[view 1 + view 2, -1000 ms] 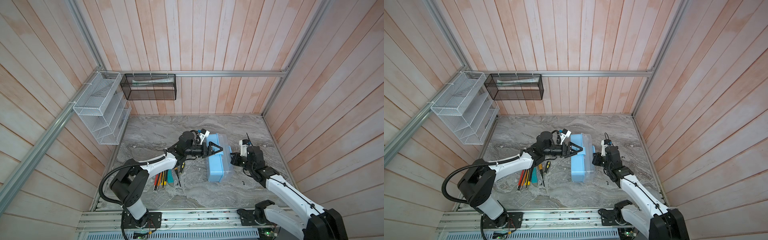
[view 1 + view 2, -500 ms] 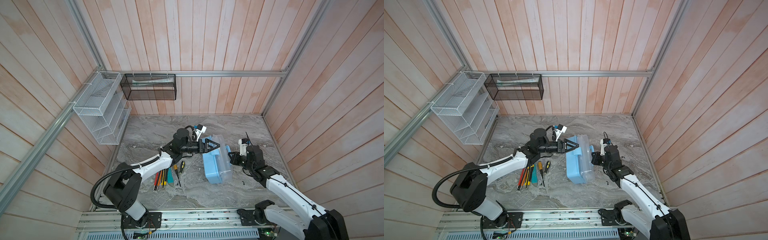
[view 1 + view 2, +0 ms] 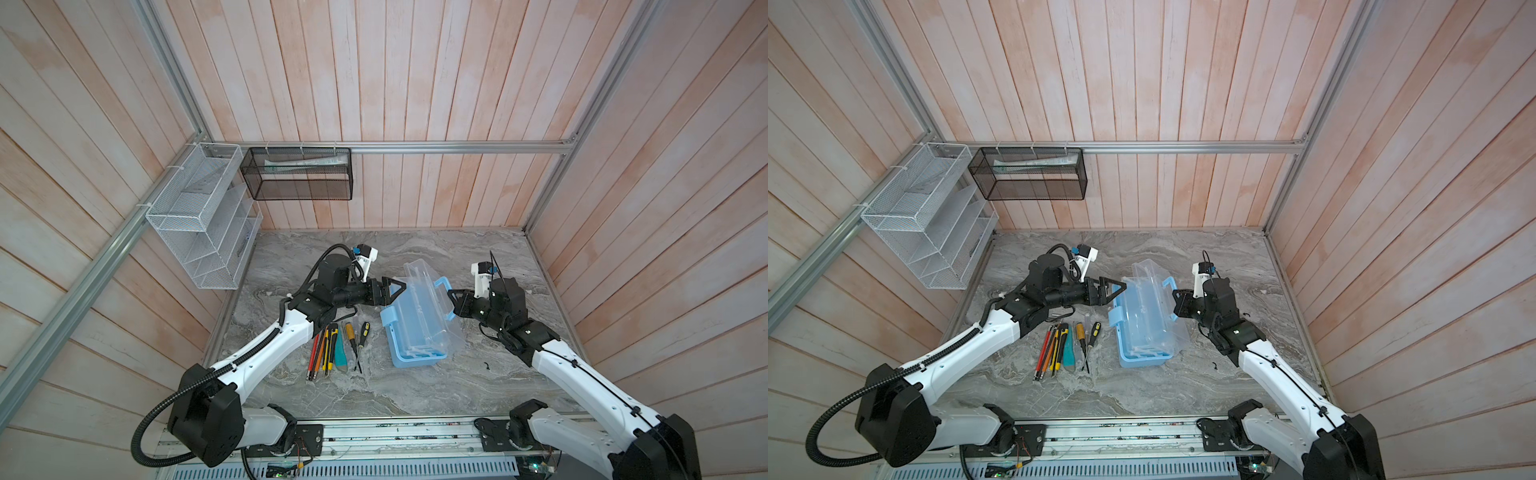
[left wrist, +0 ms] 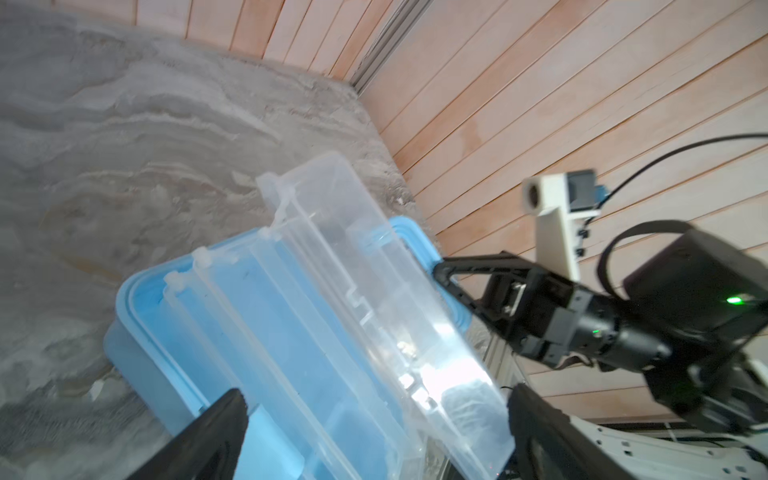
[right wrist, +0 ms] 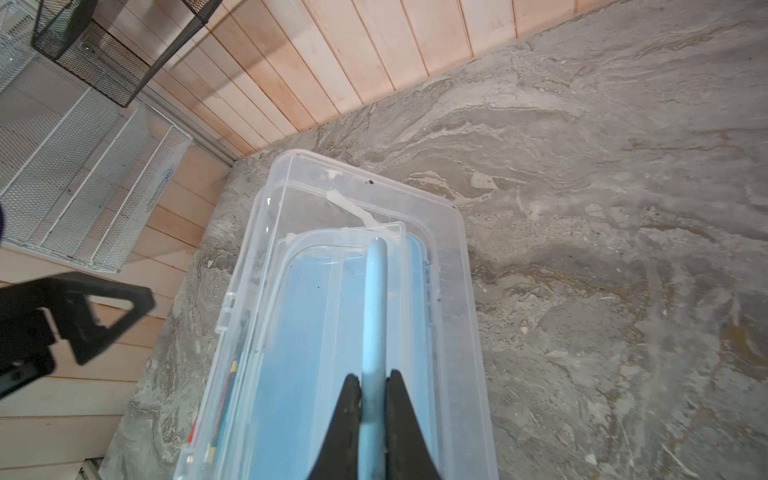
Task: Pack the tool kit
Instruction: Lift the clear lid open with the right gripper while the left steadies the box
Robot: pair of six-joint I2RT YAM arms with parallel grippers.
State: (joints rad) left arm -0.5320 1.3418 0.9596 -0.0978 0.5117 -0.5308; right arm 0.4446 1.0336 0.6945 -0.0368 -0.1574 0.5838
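The clear lid leans only part way open over a box held only by its blue handle in my right gripper, so next my left gripper steadies the box's latch side while my right gripper swings the lid open.
The tool kit's light blue box lies mid-table. Its clear lid is swung up and leans to the right. My right gripper is shut on the lid's blue handle. My left gripper stands open beside the lid's left edge, its fingers apart over the box and touching nothing. Screwdrivers and utility knives lie in a row left of the box.
A white wire mesh rack hangs on the left wall and a black mesh basket on the back wall. Wooden walls close in the marble table on three sides. A small black scrap lies right of the box.
The lid has moved up and a little to the left with my right gripper on its handle. My left gripper has drawn back to the left, off the box top, and stays open.
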